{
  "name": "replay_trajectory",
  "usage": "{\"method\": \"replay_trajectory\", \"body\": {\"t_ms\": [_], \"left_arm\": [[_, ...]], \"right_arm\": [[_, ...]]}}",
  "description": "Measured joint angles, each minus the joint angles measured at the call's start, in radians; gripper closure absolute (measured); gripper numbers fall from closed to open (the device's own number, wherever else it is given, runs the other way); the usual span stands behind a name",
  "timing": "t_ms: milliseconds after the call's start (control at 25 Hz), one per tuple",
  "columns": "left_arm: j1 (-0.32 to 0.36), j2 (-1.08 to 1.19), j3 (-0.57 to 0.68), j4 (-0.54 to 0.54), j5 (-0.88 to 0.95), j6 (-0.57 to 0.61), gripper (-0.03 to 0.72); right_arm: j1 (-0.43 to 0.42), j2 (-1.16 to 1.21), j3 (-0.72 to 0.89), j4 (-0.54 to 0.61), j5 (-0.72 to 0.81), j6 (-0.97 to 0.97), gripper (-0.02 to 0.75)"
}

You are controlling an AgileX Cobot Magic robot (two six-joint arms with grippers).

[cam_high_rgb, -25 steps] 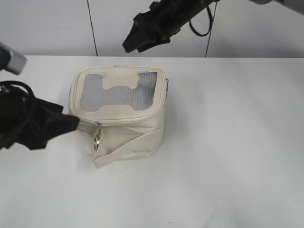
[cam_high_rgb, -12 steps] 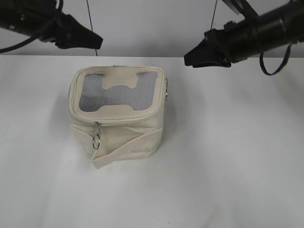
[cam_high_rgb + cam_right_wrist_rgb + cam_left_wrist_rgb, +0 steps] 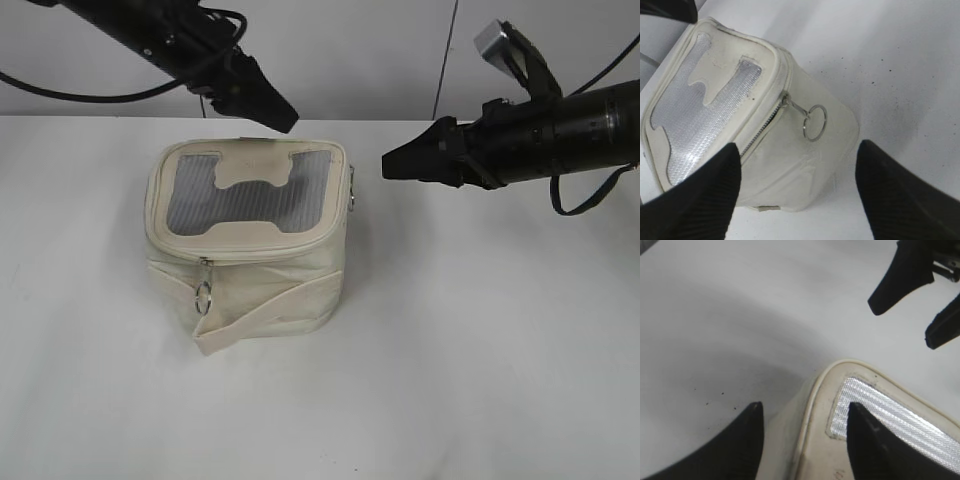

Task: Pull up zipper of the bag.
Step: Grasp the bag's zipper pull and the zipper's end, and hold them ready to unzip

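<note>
My left gripper should grip the bag's far rim [image 3: 300, 141] before my right gripper pulls the ring, because the side ring pull [image 3: 351, 188] hangs on a bag that stands on its own.
The cream bag [image 3: 250, 270] stands on the white table, grey mesh top up. Its zipper [image 3: 262, 254] runs round the top rim. One slider with a ring pull [image 3: 203, 296] hangs on the front face, and a second ring pull [image 3: 353, 192] hangs on the right side. My left gripper [image 3: 285, 120] is open and empty above the bag's far edge. In the left wrist view its jaws [image 3: 804, 412] straddle a top corner of the bag [image 3: 821, 390]. My right gripper [image 3: 390, 165] is open and empty just right of the bag. In the right wrist view its jaws [image 3: 797, 162] frame the bag [image 3: 790, 160], the zipper [image 3: 762, 127] and the side ring pull [image 3: 815, 122].
The white table [image 3: 480, 340] spreads around the bag, with a pale wall [image 3: 330, 50] behind it. The right gripper's fingers [image 3: 920, 305] show at the top right of the left wrist view.
My left arm rose from the bag's front left side and swung behind the bag to its far edge. My right arm moved from above the back to the right, then lowered towards the bag's right side.
</note>
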State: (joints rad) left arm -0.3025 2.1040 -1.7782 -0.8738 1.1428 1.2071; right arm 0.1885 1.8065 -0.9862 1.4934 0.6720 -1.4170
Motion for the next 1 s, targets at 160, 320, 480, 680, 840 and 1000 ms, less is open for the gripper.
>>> {"method": "replay_trajectory", "body": {"t_ms": [160,320,480,680,840,1000], "left_arm": [[-0.042,0.027,-0.031,0.053,0.003,-0.02,0.276],[-0.045,0.044,-0.032,0.123,0.007,-0.043,0.276],[-0.044,0.06,-0.036,0.143,-0.002,-0.066,0.291],[-0.048,0.068,-0.038,0.155,0.004,-0.071,0.581],[-0.048,0.069,-0.038,0.158,0.004,-0.074,0.642],[-0.048,0.069,-0.038,0.157,0.004,-0.075,0.642]], "right_arm": [[0.0,0.0,0.0,-0.002,-0.022,-0.004,0.169],[0.0,0.0,0.0,-0.001,-0.036,-0.026,0.169],[0.0,0.005,0.0,0.008,-0.038,-0.054,0.169],[0.0,0.064,0.0,0.014,-0.038,-0.109,0.17],[0.0,0.119,0.0,0.072,-0.027,-0.229,0.185],[0.001,0.149,0.0,0.145,-0.008,-0.316,0.195]]}}
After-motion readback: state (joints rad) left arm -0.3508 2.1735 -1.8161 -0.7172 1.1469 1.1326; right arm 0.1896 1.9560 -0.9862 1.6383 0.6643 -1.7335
